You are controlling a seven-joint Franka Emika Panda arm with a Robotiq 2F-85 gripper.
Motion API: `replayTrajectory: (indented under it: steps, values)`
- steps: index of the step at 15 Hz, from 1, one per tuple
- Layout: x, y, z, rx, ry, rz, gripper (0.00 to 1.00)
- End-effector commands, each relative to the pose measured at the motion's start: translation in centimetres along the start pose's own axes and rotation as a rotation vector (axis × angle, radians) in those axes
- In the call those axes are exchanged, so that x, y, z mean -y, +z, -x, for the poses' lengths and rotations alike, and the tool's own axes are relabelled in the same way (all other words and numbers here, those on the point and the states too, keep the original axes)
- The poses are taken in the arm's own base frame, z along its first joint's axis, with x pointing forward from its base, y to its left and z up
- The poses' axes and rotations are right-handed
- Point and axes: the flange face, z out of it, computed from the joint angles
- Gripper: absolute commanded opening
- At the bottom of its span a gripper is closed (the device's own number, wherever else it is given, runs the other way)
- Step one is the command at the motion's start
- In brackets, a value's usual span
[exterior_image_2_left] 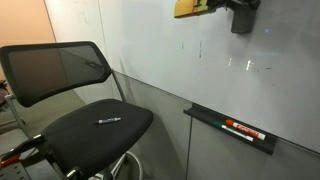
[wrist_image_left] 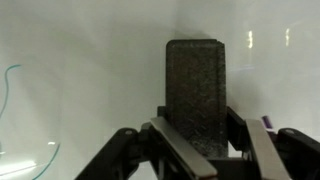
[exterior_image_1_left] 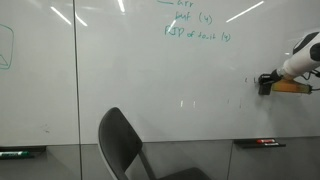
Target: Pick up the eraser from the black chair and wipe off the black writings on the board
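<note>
Faint black strokes (exterior_image_1_left: 240, 105) are on the board below the eraser, toward the black chair, so next my gripper moves the eraser down and wipes back across those strokes (exterior_image_1_left: 229, 101).
My gripper (wrist_image_left: 212, 138) is shut on the eraser (wrist_image_left: 197, 90), a dark rectangular block whose face rests flat against the board (wrist_image_left: 90, 60). In both exterior views the gripper (exterior_image_1_left: 265, 83) (exterior_image_2_left: 240, 16) is pressed to the board (exterior_image_1_left: 150, 90) (exterior_image_2_left: 150, 50), well above and away from the black chair (exterior_image_1_left: 125, 145) (exterior_image_2_left: 60, 72). Faint black writings (exterior_image_2_left: 200, 48) show as thin strokes just below the gripper, and a few faint marks (exterior_image_1_left: 247, 78) lie beside it. The eraser itself is hard to tell from the gripper in the exterior views.
A marker (exterior_image_2_left: 108, 121) lies on the chair seat. A tray with a red marker and a green-capped white marker hangs under the board. Green handwriting (exterior_image_1_left: 195, 25) is high on the board. A green outline (wrist_image_left: 10, 90) shows at the left of the wrist view.
</note>
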Motion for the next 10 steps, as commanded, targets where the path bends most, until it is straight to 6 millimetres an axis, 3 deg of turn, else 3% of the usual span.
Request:
replayTrajectory:
  steps: [1, 6, 8, 10]
  values:
    - [7.7, 1.6, -3.1, -0.057, -0.038, -0.132, 0.32]
    - [13.1, -0.7, -2.6, -0.018, -0.177, -0.264, 0.32]
    - [13.9, -1.2, -2.7, -0.027, -0.234, -0.280, 0.32]
    - [12.7, -0.3, -1.9, -0.013, -0.265, -0.258, 0.32]
